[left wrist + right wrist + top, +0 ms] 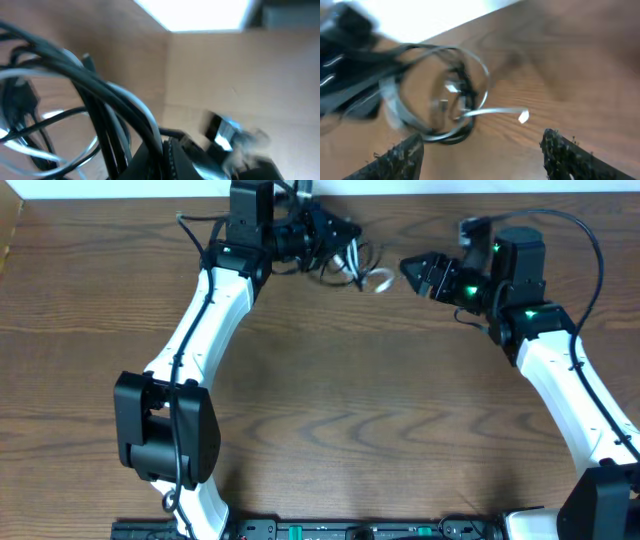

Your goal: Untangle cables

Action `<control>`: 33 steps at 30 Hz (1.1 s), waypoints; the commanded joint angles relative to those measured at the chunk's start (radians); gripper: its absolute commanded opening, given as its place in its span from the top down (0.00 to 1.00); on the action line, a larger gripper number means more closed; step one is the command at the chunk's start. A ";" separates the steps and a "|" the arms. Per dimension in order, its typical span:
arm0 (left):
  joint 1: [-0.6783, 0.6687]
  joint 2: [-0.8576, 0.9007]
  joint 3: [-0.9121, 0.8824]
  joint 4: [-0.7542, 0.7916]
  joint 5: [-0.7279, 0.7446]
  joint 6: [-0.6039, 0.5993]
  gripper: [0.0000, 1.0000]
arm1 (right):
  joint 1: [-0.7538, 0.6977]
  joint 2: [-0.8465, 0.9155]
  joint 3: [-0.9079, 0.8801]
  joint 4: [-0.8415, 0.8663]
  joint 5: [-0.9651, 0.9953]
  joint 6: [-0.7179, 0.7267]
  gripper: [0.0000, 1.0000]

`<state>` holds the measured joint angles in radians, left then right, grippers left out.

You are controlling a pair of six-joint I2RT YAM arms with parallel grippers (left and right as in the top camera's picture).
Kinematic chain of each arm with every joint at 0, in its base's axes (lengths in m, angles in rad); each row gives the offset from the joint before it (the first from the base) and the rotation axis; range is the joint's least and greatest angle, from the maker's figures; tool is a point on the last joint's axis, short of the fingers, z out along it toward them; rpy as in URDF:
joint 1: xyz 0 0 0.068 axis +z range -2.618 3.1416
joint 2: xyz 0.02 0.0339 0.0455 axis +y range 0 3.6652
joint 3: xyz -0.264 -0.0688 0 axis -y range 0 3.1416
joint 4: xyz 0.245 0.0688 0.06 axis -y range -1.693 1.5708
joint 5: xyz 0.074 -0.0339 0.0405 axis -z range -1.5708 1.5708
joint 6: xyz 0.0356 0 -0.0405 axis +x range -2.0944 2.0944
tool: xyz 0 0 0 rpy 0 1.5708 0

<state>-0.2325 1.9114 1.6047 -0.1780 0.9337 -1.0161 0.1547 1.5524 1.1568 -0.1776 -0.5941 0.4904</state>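
Note:
My right gripper will bring the tangle (112, 102) along in a heap when I carry it, because black and white cables loop across each other (92, 147).
A tangle of thin cables (350, 265), one white and the others black, hangs at the far middle of the table. My left gripper (335, 242) is shut on the bundle; in the left wrist view the black and white cords (107, 107) run into the jaws (165, 155). A white plug end (381, 280) sticks out to the right. My right gripper (415, 272) is open and empty just right of that end. The right wrist view shows the looped cables (447, 95) and the white end (522, 117) ahead of the open fingers (482, 155).
The brown wooden table (340, 400) spreads in front. Its far edge (420, 194) meets a white surface right behind the cables. Both white arms (205, 320) (570, 380) reach in from the near side. A black rack (350, 530) lies along the near edge.

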 commanded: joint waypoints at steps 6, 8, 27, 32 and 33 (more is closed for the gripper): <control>-0.009 -0.004 0.015 -0.155 -0.123 -0.011 0.93 | 0.134 -0.023 0.010 -0.042 -0.063 -0.444 0.32; -0.009 -0.004 0.015 -0.174 -0.123 -0.018 0.93 | 0.165 -0.023 0.010 -0.045 0.001 -0.449 0.34; -0.036 -0.004 0.015 -0.292 -0.022 -0.101 0.93 | 0.336 0.091 0.010 0.072 0.290 -0.337 0.55; -0.040 -0.004 0.015 -0.291 -0.045 -0.096 0.92 | 0.335 0.125 0.010 0.084 0.360 -0.292 0.66; -0.039 -0.004 0.015 -0.291 -0.064 -0.096 0.93 | 0.335 0.125 0.010 0.093 0.360 -0.292 0.70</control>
<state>-0.2714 1.9114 1.6043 -0.4686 0.8845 -1.1034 0.4816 1.6581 1.1568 -0.0998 -0.2813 0.1600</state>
